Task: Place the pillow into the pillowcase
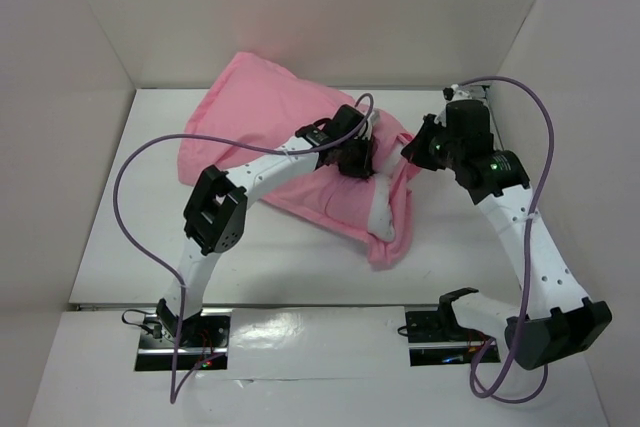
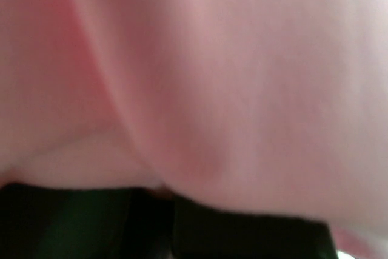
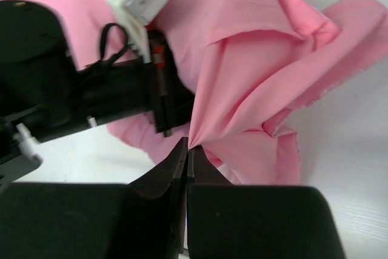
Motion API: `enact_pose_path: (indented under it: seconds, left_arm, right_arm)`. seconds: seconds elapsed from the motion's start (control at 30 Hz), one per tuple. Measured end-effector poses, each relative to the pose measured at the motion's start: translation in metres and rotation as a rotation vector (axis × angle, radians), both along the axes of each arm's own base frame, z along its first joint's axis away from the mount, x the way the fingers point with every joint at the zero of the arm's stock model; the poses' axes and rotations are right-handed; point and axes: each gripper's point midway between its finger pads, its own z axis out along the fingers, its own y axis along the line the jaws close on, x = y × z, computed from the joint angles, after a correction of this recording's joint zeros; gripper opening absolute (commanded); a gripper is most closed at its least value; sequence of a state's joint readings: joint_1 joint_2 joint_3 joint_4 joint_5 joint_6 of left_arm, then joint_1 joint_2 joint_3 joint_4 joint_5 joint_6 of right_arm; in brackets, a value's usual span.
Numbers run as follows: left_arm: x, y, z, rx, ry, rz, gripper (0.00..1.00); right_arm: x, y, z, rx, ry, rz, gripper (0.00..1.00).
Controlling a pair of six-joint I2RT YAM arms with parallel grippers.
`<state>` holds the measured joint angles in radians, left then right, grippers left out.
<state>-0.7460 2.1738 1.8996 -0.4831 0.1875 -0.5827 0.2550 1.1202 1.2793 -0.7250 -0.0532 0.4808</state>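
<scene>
With the pillowcase's open end (image 1: pixel 384 211) slanted toward my right gripper's side, my left gripper will next let go and take a new hold nearer the front edge (image 1: pixel 325 304) before my right gripper retakes it.
The pink pillowcase (image 1: pixel 250 122) lies across the back middle of the table, bulging with the pillow inside. A strip of white pillow (image 1: pixel 383 209) shows at its open right end. My right gripper (image 1: pixel 412 150) is shut on a gathered fold of the pillowcase (image 3: pixel 242 89) at that end; its fingertips (image 3: pixel 180 153) pinch the pink cloth. My left gripper (image 1: pixel 358 159) presses down into the pillowcase near the opening. Its wrist view is filled with blurred pink cloth (image 2: pixel 230 77), except for its dark jaw tips along the bottom.
White walls enclose the table on the left, back and right. The left arm's purple cable (image 1: pixel 140 162) loops over the left side. The left arm's wrist (image 3: pixel 73 89) sits close beside my right gripper.
</scene>
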Motion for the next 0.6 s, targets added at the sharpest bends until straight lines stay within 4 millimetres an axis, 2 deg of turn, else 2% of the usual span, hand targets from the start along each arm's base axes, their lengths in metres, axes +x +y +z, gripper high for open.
enact_pose_path:
  seconds: [0.17,0.27,0.37,0.4,0.47,0.5,0.6]
  left_arm:
    - [-0.001,-0.003,0.002,0.0,0.018,-0.01,0.0]
    - [-0.003,-0.003,0.003,0.0,0.028,-0.017,0.0]
    - [-0.005,-0.004,0.005,-0.009,0.029,-0.023,0.0]
    - [-0.006,-0.003,0.006,-0.012,0.029,-0.025,0.0]
    - [-0.01,-0.002,0.01,-0.022,0.025,-0.03,0.0]
    - [-0.013,-0.002,0.013,-0.028,0.03,-0.031,0.0]
    - [-0.023,0.003,0.012,-0.016,0.055,-0.031,0.0]
  right_arm:
    - [-0.008,0.011,0.017,0.051,-0.007,0.076,0.0]
    - [-0.013,0.015,0.018,0.07,0.005,0.1,0.0]
    - [-0.012,0.009,0.014,0.042,0.016,0.073,0.0]
    - [-0.011,0.004,0.011,0.025,0.019,0.049,0.03]
    - [-0.008,-0.012,0.004,-0.034,0.032,-0.034,0.24]
    - [-0.004,-0.021,0.003,-0.062,0.027,-0.086,0.51]
    - [0.008,-0.051,0.01,-0.152,0.011,-0.24,0.61]
